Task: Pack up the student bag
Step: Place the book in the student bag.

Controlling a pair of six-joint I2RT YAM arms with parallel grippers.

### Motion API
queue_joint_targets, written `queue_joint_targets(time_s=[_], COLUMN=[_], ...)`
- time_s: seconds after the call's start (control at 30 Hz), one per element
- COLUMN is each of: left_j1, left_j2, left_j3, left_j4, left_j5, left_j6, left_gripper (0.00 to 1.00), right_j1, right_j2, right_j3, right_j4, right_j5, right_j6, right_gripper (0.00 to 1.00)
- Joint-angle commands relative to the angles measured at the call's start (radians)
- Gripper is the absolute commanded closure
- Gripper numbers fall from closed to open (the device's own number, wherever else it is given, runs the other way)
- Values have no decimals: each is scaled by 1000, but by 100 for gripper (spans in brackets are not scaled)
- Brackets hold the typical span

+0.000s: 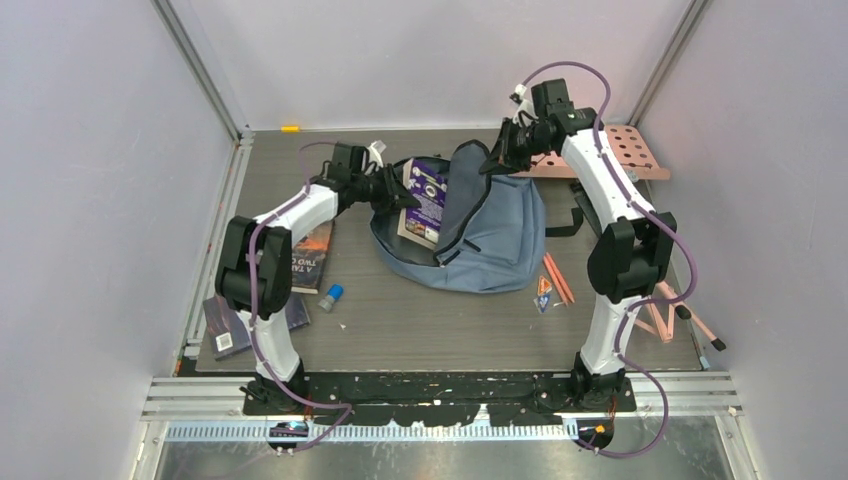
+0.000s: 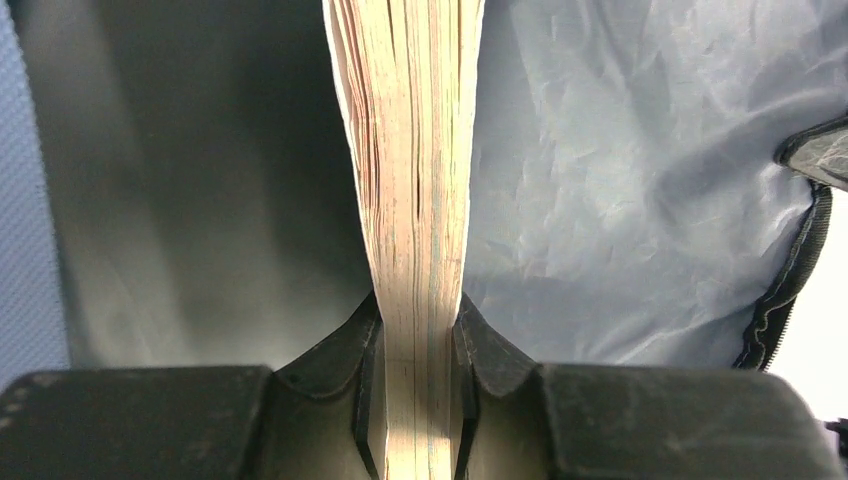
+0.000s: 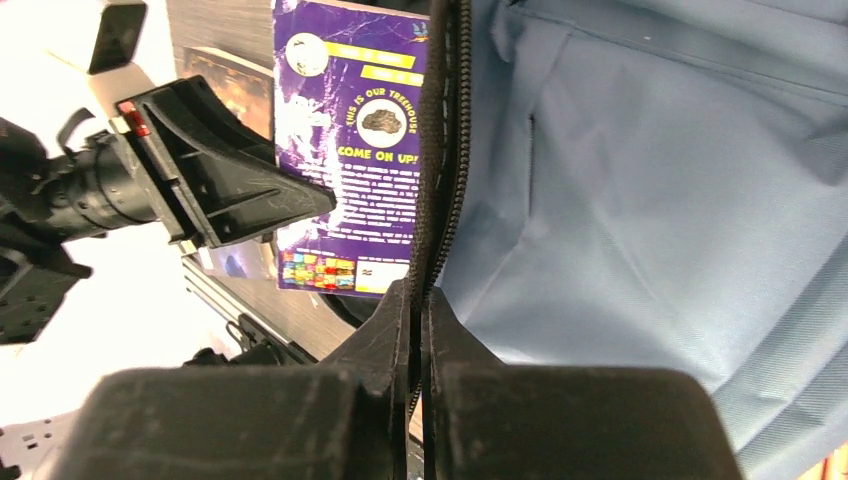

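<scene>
The purple book lies at a slant across the bag's opening, so the robot's left gripper should tuck the book in beside the lifted flap before going to get another one.
The grey-blue student bag lies mid-table with its mouth held open. My right gripper is shut on the bag's black zipper edge and lifts the flap; its jaws pinch the zipper tape. A purple book stands in the bag's opening. My left gripper is shut on it. In the left wrist view the fingertips press the book's two covers, with the page edges between them, and the gripper points into the bag's lining. The right wrist view shows the book's back cover beside the left gripper.
Two more books lie at the left, beside a small blue-capped object. Orange pencils and a small packet lie right of the bag. A pink pegboard sits at the back right.
</scene>
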Motion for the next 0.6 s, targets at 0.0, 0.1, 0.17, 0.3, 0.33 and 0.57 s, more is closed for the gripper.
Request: queue_joint_targets(time_s=[0.0,0.1,0.17,0.3,0.33,0.57], left_j1=[-3,-3,-3,-3,-3,-4], left_j2=[-72,-62,-37,46,59,89], left_j3=[-17,-34,-43,-54,-57,-68], left_j4=[314,430,481,606,624,601], left_j5=[132,156,178,251,260,246], left_j6=[-173,-248,-275,-342,-351,-330], left_gripper=[100,100,100,100,100,100], right_j1=[-3,-3,-3,-3,-3,-3], right_j2=[-99,-103,-101,-87,-84,-91], right_j3=[72,77,83,116,127,140], right_j4=[9,10,17,28,31,132], right_j5=[-22,-21,-25,-41,-46,-59], right_j6=[43,53,63,84,91,164], right_gripper=[99,99,99,99,99,99])
